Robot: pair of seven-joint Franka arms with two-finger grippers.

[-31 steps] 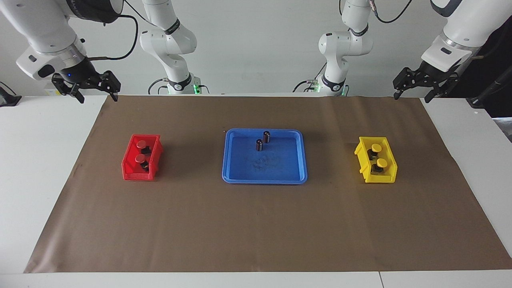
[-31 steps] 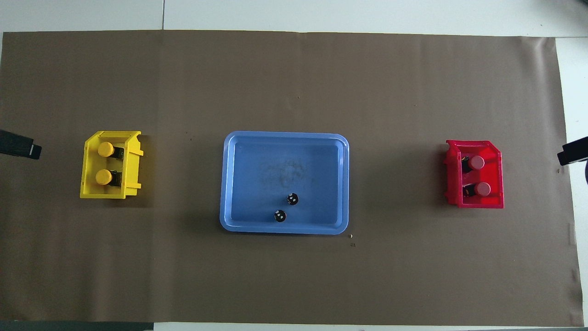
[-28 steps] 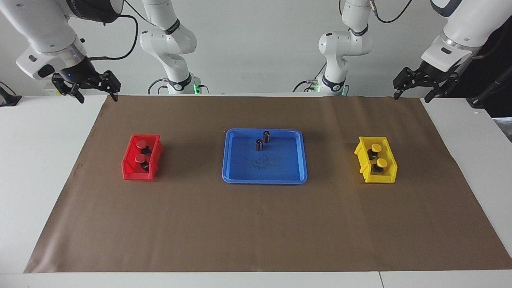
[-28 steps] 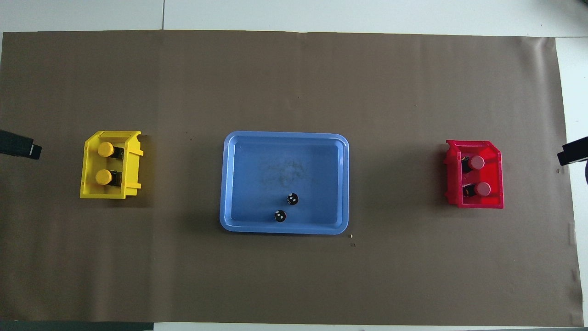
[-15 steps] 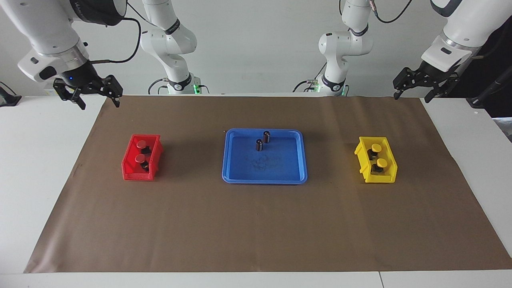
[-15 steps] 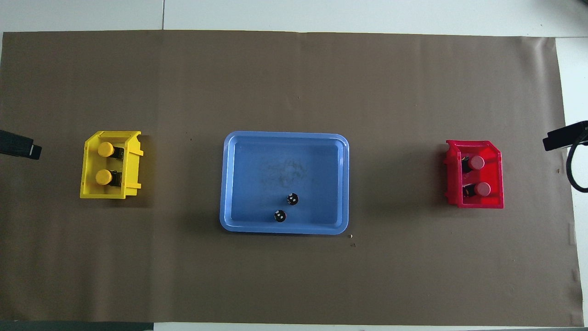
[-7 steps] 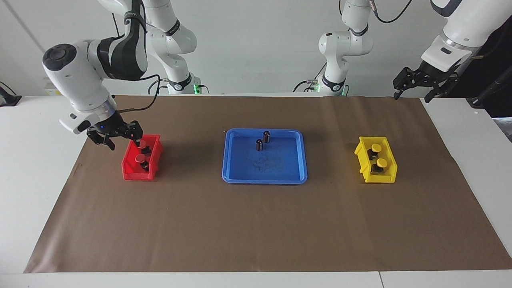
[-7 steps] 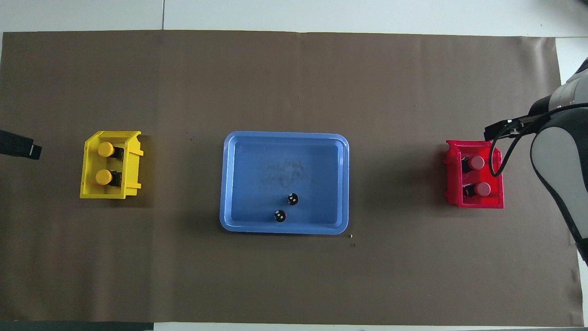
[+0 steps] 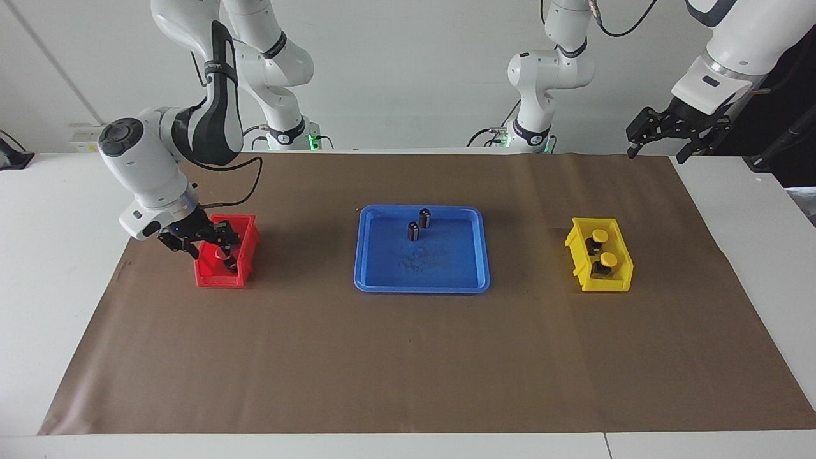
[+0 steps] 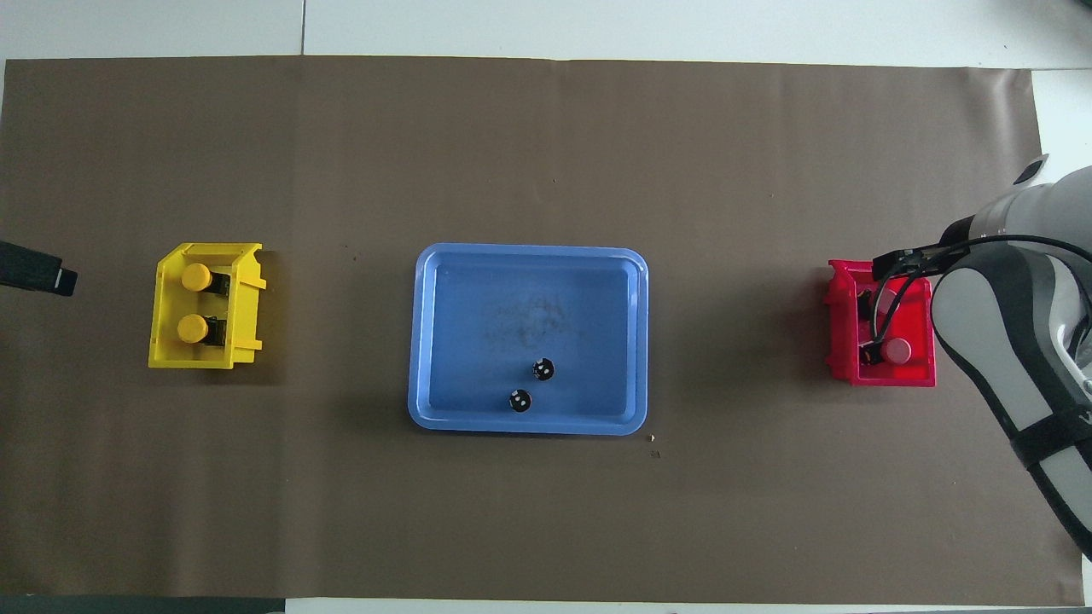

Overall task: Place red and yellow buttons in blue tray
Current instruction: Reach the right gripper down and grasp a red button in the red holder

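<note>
My gripper is going to lower the red button [image 10: 885, 300] into the blue tray. The button stands upright in the red holder with its black base [image 10: 866, 304] under the cap, so it should stand cap-up when I set it down in the tray.
Two red buttons lie in the small red bin [image 9: 217, 279]. One [image 9: 220, 253] shows past my right gripper [image 9: 210, 247], which is open and low over the bin with a finger to either side. The overhead view shows one red button [image 10: 897, 350] plainly and the other half hidden by the gripper and its cable. Two yellow buttons [image 9: 599, 236] [image 9: 609, 259] sit in the small yellow bin [image 9: 605, 284]. The blue tray [image 9: 440, 268] lies mid-table between the bins. My left gripper [image 9: 656, 150] waits open, raised over the mat's corner at the left arm's end.
Two dark cylinders with black, white-specked tops [image 9: 425, 218] [image 9: 413, 231] stand in the tray near its rim nearest the robots. A brown paper mat [image 9: 408, 357] covers the table. The right arm's forearm [image 10: 1007, 341] hangs over the mat beside the red bin.
My right arm has swung down from the mat's corner to the red bin, its gripper still open. The left arm, bins, tray and buttons have not moved.
</note>
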